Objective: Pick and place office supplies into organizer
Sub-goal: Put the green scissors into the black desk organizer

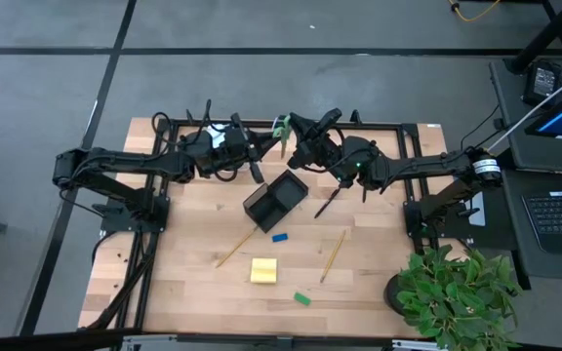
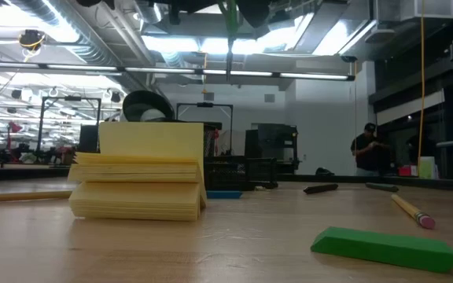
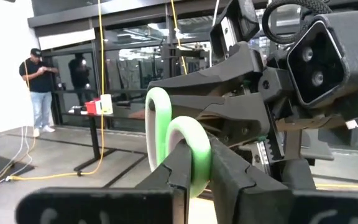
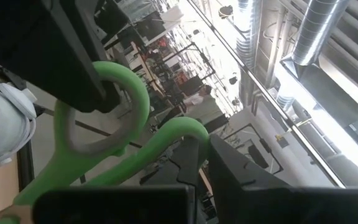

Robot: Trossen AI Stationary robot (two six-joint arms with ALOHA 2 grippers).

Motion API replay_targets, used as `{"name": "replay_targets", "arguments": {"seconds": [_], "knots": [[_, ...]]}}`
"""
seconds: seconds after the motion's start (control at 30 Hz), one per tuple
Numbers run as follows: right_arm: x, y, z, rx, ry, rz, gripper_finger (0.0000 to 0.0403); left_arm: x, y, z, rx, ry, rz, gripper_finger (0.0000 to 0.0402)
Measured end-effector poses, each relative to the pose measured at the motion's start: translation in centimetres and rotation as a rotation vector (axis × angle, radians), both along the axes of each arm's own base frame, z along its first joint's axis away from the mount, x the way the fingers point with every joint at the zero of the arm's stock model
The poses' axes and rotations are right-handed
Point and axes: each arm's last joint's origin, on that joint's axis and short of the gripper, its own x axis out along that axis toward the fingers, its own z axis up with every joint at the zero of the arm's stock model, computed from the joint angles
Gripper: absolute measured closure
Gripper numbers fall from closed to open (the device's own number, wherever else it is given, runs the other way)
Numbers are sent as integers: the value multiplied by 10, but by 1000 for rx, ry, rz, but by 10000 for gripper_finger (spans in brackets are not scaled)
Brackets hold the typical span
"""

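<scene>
Next, I open my right gripper and move it away before my left gripper lowers the scissors into the black organizer (image 1: 275, 201), because both grippers are pinching the scissors' green handle loops (image 1: 282, 128).
The green-handled scissors (image 1: 283, 125) hang in the air above the table's far middle, and both grippers are shut on their handles. My left gripper (image 3: 194, 158) comes from the left and my right gripper (image 4: 201, 149) from the right. The black organizer (image 1: 276, 200) stands below them on the table. A black pen (image 1: 327, 202) lies to its right. Nearer lie two pencils (image 1: 234, 249) (image 1: 333, 255), a blue block (image 1: 279, 237), a yellow sticky-note pad (image 1: 263, 270) and a green block (image 1: 302, 298). My left gripper pinches the rim of one green handle loop (image 3: 193, 140) between its two fingers, which reach in about level from the table's left. The scissors are lifted clear of the table. My right gripper pinches the curved rim of the other green handle loop (image 4: 178, 132) between its two fingers, coming about level from the table's right. The first loop (image 4: 114, 93) shows beyond it in the other gripper.
A potted plant (image 1: 457, 292) stands on the table's near right corner, and a side table with a laptop (image 1: 559, 210) is to the right. A person (image 2: 366, 149) stands in the room behind. A white lamp and a pencil are on the table's left half.
</scene>
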Motion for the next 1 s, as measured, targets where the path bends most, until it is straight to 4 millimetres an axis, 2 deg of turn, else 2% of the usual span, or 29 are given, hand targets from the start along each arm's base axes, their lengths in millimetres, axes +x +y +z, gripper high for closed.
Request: {"name": "replay_targets", "arguments": {"seconds": [0.3,0.57,0.73,0.87,0.93,1.0], "knots": [[0,10,0,8,0,-15,378,-1,0,0,59,33,13,373],[-7,18,8,34,-44,-72,253,-18,-4,12,76,54,26,373],[-13,29,10,71,-54,-162,209,-30,-10,17,72,80,12,373],[-15,42,3,118,-16,-262,207,-37,-21,16,85,160,1,373],[-16,49,-2,139,3,-278,225,-38,-31,14,97,203,4,373],[-17,56,-5,154,10,-270,261,-41,-42,12,114,234,9,373]]}}
